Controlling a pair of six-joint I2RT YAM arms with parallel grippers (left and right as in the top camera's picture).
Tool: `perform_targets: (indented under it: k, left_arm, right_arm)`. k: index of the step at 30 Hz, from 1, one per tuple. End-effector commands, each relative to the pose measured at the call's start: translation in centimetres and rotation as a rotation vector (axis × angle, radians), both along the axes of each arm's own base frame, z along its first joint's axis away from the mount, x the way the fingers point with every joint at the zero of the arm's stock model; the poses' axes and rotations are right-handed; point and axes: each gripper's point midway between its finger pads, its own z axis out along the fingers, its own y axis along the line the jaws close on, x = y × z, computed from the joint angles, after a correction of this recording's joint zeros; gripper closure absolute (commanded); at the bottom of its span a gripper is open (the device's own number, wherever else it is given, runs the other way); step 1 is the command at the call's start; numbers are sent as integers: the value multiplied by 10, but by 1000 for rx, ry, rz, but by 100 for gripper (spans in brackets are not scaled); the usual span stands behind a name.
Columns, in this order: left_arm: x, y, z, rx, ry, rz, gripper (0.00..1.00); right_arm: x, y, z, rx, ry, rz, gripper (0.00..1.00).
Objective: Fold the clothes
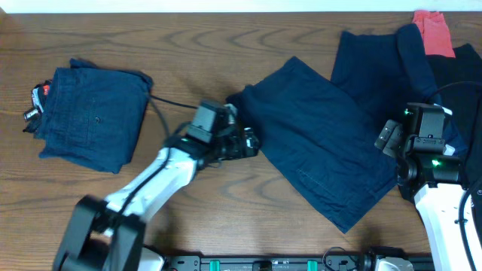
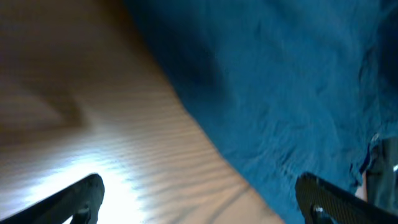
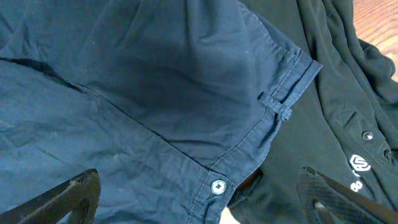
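Next, my left gripper pulls the shorts clear onto the open wood (image 1: pixel 218 60) before folding, because the navy shorts' waistband (image 3: pixel 289 90) lies over the black garment.
Navy shorts (image 1: pixel 320 143) lie spread flat across the table's middle right. A folded navy pair (image 1: pixel 94 113) with a small red-and-white tag (image 1: pixel 41 90) sits at the far left. My left gripper (image 1: pixel 248 143) is open and low at the spread shorts' left edge; in the left wrist view (image 2: pixel 199 199) its fingers straddle bare wood with the blue fabric (image 2: pixel 280 81) to the right. My right gripper (image 1: pixel 388 139) is open above the shorts' waistband; the right wrist view (image 3: pixel 199 199) shows the waistband button (image 3: pixel 217 186) and a belt loop (image 3: pixel 277 109) between its fingers.
More dark garments (image 1: pixel 459 83) are heaped at the far right, with a red piece (image 1: pixel 433 34) on top at the back. A black garment with a white logo (image 3: pixel 359 163) lies beside the waistband.
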Motion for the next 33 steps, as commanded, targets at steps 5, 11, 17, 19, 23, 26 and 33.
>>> perform_targets:
  k: [5, 11, 17, 19, 23, 26, 33]
  left_arm:
    - [-3, -58, -43, -81, 46, -10, 9]
    - [34, -63, -47, -61, -127, 61, 56]
    - [83, -29, -13, -57, -270, 182, 94]
    - [107, -7, 15, -51, -349, 211, 94]
    - [154, 54, 83, -13, -488, 303, 94]
    - [173, 103, 118, 23, -488, 401, 45]
    - [115, 101, 91, -58, -120, 291, 2]
  right_arm:
    - [0, -1, 6, 9, -20, -13, 1]
    - [-1, -1, 5, 12, -14, -11, 1]
    - [-2, -1, 4, 13, -9, -11, 1]
    - [-3, -1, 4, 13, -8, -11, 1]
    - [-2, -1, 4, 13, -11, -11, 1]
    - [-1, 0, 4, 17, -14, -8, 1]
    - [0, 1, -2, 23, 6, -5, 1]
